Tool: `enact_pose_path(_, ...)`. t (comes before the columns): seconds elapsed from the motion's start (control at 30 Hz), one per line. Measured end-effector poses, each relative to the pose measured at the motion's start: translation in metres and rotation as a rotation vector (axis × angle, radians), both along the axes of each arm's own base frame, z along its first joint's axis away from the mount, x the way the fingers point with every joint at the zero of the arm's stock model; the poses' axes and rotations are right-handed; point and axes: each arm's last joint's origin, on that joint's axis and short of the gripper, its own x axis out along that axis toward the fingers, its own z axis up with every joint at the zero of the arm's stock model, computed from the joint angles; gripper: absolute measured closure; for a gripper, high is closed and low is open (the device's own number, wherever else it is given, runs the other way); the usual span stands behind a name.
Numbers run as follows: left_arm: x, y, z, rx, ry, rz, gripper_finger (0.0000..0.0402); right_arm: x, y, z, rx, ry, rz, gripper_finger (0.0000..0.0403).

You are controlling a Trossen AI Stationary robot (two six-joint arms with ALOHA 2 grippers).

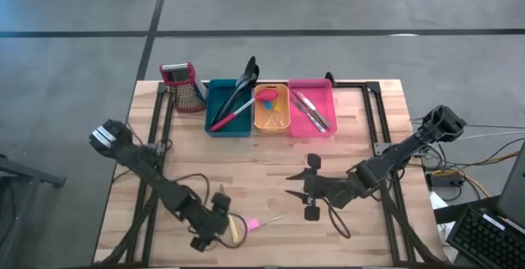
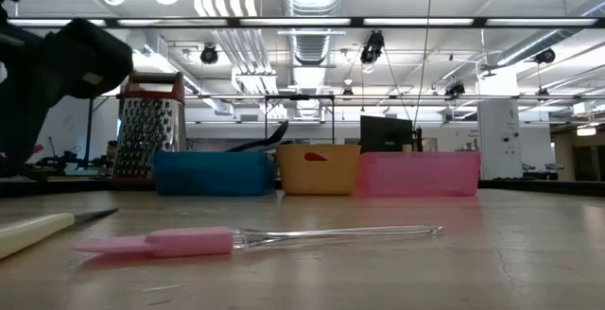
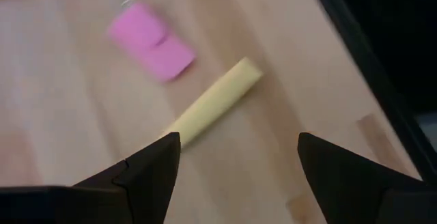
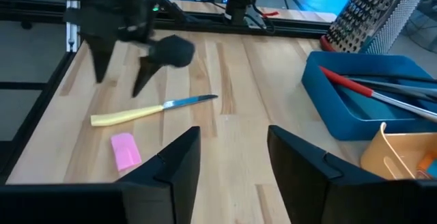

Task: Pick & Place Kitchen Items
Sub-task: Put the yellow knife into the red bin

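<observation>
Next, my left gripper picks up the knife point(image 4: 151, 110) near its blade point(image 4: 190, 101) and holds out its yellow handle to my right gripper, because the knife is far away from my right gripper.
A knife with a yellow handle point(image 3: 213, 102) and a metal blade point(image 4: 188, 102) lies flat on the table near its front left. Beside it lies a pink piece point(image 3: 150, 43) on a clear stem point(image 2: 331, 234). My left gripper point(image 3: 237, 157) hovers open above the table beside the knife, the handle not yet between its fingers, touching nothing; it also shows in the right wrist view point(image 4: 121, 79). My right gripper point(image 1: 294, 184) stands open over the table's middle right with nothing between its fingers point(image 4: 232, 149).
Along the far edge stand a teal bin point(image 1: 215, 125) with long utensils, an orange bin point(image 1: 272, 125) with small pieces and a pink bin point(image 1: 312, 131) with metal tools. A metal box grater point(image 1: 184, 88) stands left of them. Bare wood lies between the grippers.
</observation>
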Motion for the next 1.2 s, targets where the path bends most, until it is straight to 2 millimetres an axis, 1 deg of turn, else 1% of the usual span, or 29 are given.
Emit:
enact_pose_path(0.1,0.012,-0.012,-0.001,0.025,-0.008,-0.081,0.0103,0.000,0.000,0.000,0.000,0.000,0.000,0.0232)
enact_pose_path(0.23,0.024,-0.022,-0.005,0.084,-0.007,-0.151,0.0103,0.000,0.000,0.000,0.000,0.001,0.001,0.0222)
enact_pose_path(0.47,0.035,-0.029,-0.018,0.165,0.043,-0.204,0.0103,0.000,0.000,0.000,0.003,0.000,-0.001,0.0211)
enact_pose_path(0.57,0.034,-0.026,-0.021,0.204,0.086,-0.204,0.0103,0.000,0.000,0.000,0.003,0.000,-0.001,0.0207)
enact_pose_path(0.77,0.036,-0.016,-0.018,0.235,0.102,-0.190,0.0103,0.000,0.000,-0.001,0.003,0.001,-0.001,0.0204)
enact_pose_path(1.0,0.037,0.002,-0.021,0.308,0.190,-0.158,0.0104,0.000,0.000,-0.001,0.003,0.001,-0.001,0.0220)
enact_pose_path(1.2,0.041,0.013,-0.022,0.323,0.203,-0.148,0.0104,0.000,0.000,-0.001,0.002,0.001,-0.001,0.0235)
